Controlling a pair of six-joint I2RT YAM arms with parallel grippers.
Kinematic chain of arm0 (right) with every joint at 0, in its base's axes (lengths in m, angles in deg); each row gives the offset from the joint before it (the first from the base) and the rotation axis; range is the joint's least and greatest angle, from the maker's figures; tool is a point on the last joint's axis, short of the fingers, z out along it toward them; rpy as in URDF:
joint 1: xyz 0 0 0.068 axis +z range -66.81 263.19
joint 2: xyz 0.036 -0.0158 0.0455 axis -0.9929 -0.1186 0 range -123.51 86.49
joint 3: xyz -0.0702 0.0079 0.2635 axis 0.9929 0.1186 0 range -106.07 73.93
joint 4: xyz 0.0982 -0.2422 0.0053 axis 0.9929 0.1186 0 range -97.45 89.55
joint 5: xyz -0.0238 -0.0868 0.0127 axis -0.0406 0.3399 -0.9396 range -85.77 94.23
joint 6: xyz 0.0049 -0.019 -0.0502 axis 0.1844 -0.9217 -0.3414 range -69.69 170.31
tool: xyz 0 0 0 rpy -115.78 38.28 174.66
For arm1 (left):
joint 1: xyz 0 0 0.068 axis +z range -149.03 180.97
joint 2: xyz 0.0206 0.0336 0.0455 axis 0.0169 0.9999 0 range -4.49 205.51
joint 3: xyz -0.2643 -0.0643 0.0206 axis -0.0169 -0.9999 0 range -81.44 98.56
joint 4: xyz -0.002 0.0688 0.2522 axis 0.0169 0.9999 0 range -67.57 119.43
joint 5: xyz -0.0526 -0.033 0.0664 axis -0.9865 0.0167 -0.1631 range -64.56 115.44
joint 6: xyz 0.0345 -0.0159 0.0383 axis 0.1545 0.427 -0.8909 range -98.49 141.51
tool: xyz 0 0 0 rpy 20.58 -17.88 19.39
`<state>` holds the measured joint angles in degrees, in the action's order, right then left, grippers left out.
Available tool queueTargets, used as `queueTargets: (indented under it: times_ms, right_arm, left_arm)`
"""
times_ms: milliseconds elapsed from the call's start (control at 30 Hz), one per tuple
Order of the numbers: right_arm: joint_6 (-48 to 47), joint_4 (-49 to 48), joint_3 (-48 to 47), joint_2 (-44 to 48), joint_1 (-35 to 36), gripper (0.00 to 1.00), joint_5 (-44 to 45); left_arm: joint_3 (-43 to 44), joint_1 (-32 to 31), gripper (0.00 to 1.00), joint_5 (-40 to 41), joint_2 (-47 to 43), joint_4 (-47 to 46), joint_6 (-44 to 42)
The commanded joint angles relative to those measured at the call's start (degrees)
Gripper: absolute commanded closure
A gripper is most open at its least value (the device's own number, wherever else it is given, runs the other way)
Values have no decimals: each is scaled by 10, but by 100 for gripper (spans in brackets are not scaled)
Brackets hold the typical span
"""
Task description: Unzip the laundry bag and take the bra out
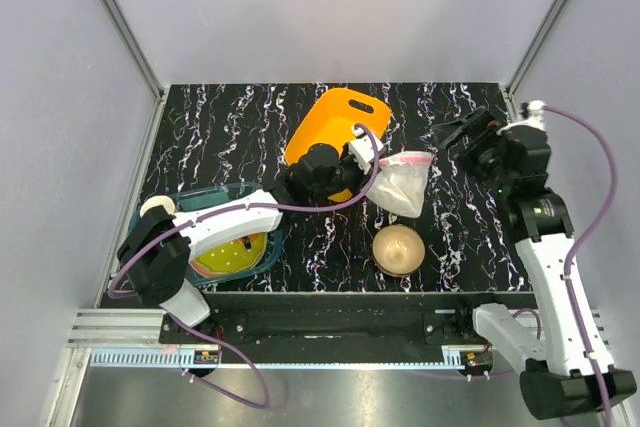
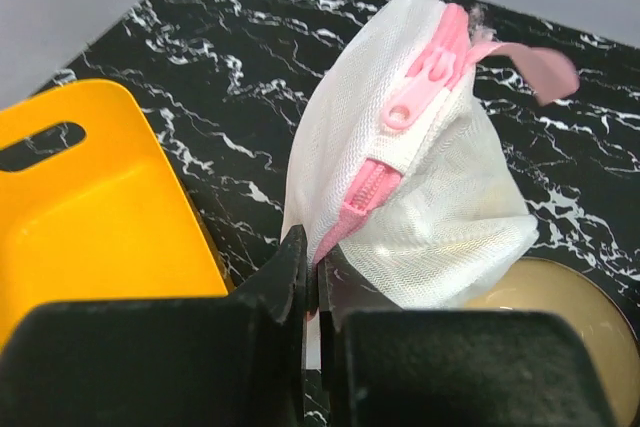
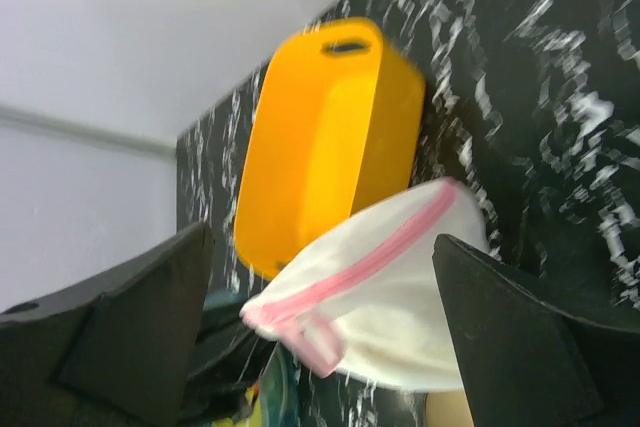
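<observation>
My right gripper should hold the laundry bag while my left gripper closes beside the pull, because my left gripper's hold is too far from the zipper's pull.
The laundry bag is white mesh with a pink zipper. It hangs from my left gripper, which is shut on its edge near the zipper's end. In the left wrist view the bag bulges, and the zipper with its pull looks shut along the part that shows. My right gripper is wide open just right of the bag and apart from it. In the right wrist view the bag lies between the spread fingers. The bra is not visible.
An orange plastic basket lies behind the left gripper and shows in both wrist views. A stiff tan dome-shaped bowl stands in front of the bag. A teal tray with yellow contents is at the near left.
</observation>
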<state>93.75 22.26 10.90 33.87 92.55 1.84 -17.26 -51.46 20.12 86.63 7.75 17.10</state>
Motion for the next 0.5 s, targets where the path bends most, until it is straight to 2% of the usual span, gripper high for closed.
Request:
queueTargets:
  times_ms: [0, 100, 200, 367, 467]
  right_arm:
    - [-12, 11, -15, -3, -105, 0, -58]
    - [37, -47, 18, -39, -174, 0, -250]
    - [102, -121, 68, -67, -197, 2, -355]
    - [224, -269, 163, -94, -199, 5, -441]
    - [267, -344, 196, -115, -199, 11, -473]
  left_arm:
    - [-38, 2, 100, -10, -45, -158, -17]
    - [-61, 2, 100, -21, -54, -206, -24]
    - [-58, 2, 100, -22, -52, -204, -35]
    - [-60, 2, 100, -33, -48, -212, -38]
    - [-62, 2, 100, -44, -43, -223, -36]
